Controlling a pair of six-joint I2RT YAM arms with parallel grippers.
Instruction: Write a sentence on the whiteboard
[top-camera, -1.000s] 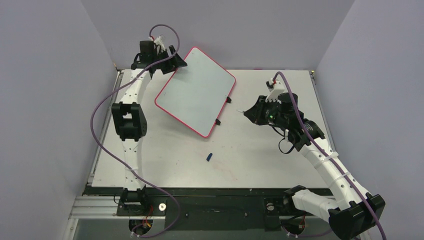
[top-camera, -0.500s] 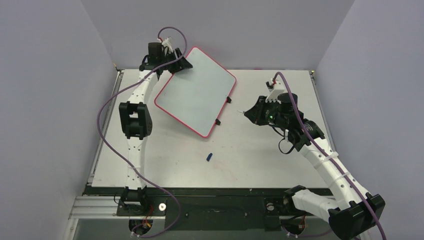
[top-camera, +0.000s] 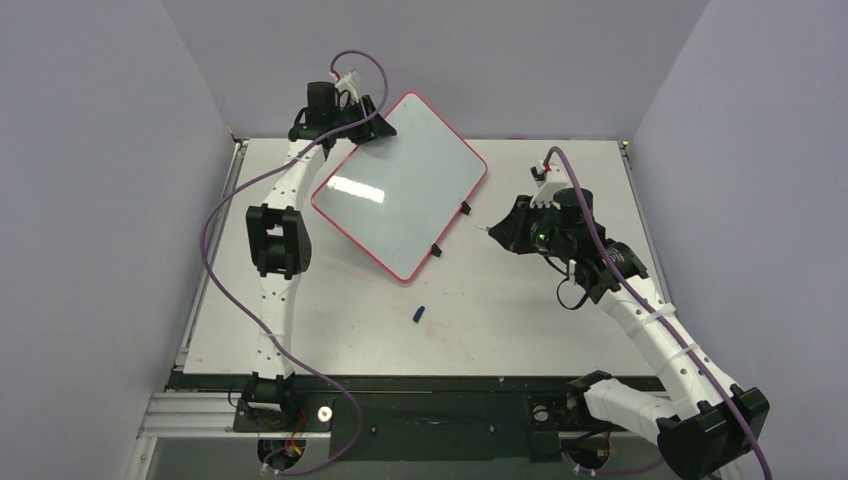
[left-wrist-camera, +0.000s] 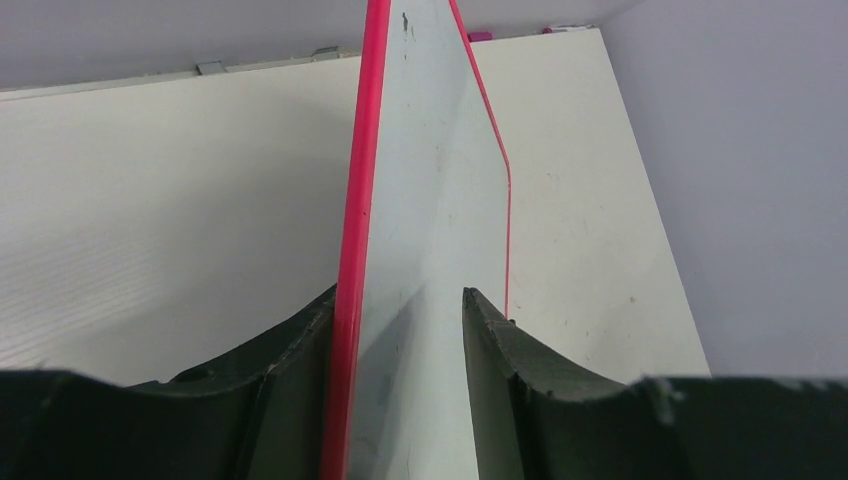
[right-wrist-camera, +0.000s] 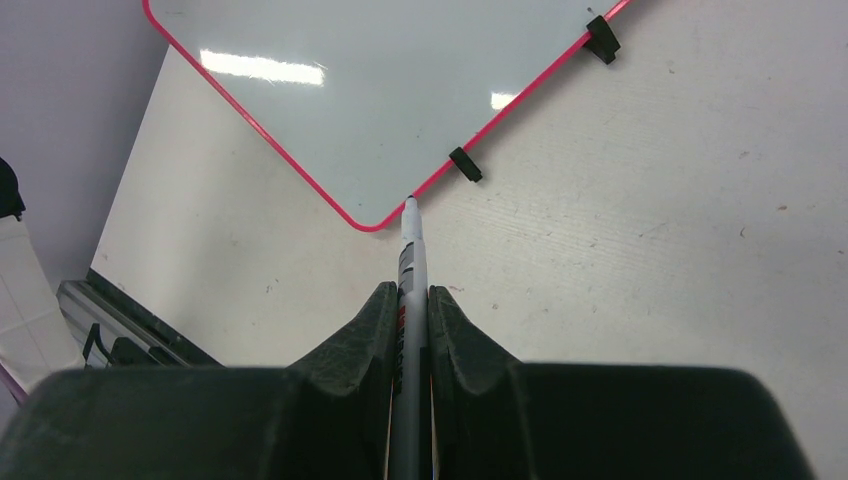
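Observation:
My left gripper should go on sliding the whiteboard until it is under the marker tip (top-camera: 480, 228) and then let go, because the whiteboard's blank side (top-camera: 415, 190) faces up next to the marker tip.
The whiteboard (top-camera: 400, 185) has a red-pink rim and a blank white face; no blue sentence shows on it. It is tilted, its far left corner raised off the table. My left gripper (top-camera: 368, 128) is shut on that corner; in the left wrist view the fingers (left-wrist-camera: 400, 300) stand on either side of the board (left-wrist-camera: 440, 200). My right gripper (top-camera: 505, 228) is shut on a grey marker (right-wrist-camera: 412, 260), whose tip points at the board's near rim (right-wrist-camera: 400, 90) by a black clip (right-wrist-camera: 465, 165) without touching it.
A small blue marker cap (top-camera: 420, 313) lies on the table in front of the board. Two black clips (top-camera: 464, 208) sit on the board's right edge. Purple walls close in the table on three sides.
My left gripper has swung right and moved the board's far corner right, so the board turned slightly clockwise. My right gripper with the marker stayed almost in place.

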